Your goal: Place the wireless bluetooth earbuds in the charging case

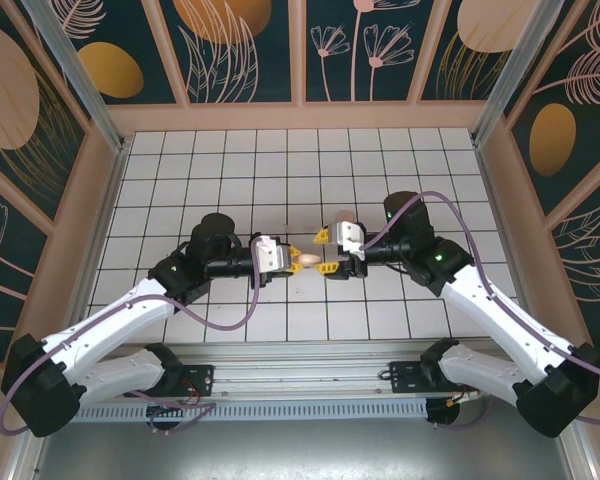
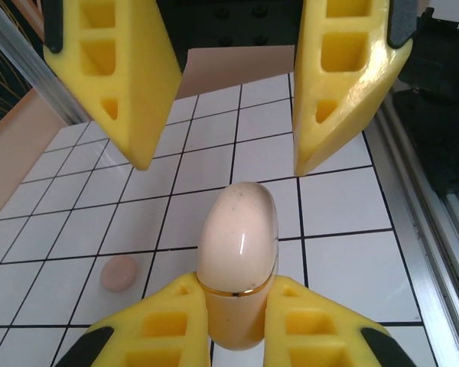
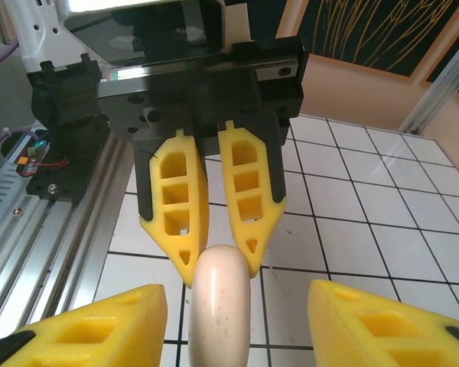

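I should grab the case's loose end (image 3: 219, 330) with my right gripper before my left gripper, which pinches the charging case at its gold seam (image 2: 238, 292), opens to regrip.
The charging case (image 2: 237, 237) is a smooth pale pink pebble with a thin gold seam, and it is closed. My left gripper (image 2: 236, 284) is shut on its near end and holds it level above the tiles. In the top view the charging case (image 1: 310, 260) hangs between both grippers at the table's middle. My right gripper (image 3: 233, 289) faces it open, one yellow finger on each side of the free end and a clear gap to both. From the right wrist the charging case (image 3: 222, 306) points at me, pinched by the left gripper (image 3: 220, 271). The earbuds are hidden.
A small round pinkish piece (image 2: 119, 273) lies on the white tiles just beyond the right gripper (image 1: 325, 252), also visible from above as the pinkish piece (image 1: 347, 215). An aluminium rail (image 3: 61, 229) runs along the near edge. Patterned walls (image 1: 300, 50) enclose the tiled floor.
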Action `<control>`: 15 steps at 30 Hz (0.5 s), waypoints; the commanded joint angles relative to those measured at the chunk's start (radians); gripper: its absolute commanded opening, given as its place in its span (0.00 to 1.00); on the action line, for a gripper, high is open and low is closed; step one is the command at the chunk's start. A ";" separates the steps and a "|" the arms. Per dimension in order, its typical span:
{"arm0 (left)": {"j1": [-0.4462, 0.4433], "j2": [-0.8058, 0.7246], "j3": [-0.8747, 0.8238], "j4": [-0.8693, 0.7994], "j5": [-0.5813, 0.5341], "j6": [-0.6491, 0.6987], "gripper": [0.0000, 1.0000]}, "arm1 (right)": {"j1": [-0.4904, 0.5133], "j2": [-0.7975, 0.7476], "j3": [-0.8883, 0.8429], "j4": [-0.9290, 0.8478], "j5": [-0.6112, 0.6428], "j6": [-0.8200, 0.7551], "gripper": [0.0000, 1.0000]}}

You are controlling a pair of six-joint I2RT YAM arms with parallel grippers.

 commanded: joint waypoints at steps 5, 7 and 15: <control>-0.003 0.005 0.008 0.072 0.028 -0.050 0.11 | 0.010 0.025 -0.009 0.023 -0.072 0.009 0.50; -0.003 0.003 0.011 0.078 0.025 -0.055 0.11 | 0.010 0.030 -0.007 0.011 -0.079 0.009 0.50; -0.001 -0.011 0.005 0.096 0.047 -0.063 0.11 | 0.010 0.031 -0.007 0.004 -0.063 0.010 0.44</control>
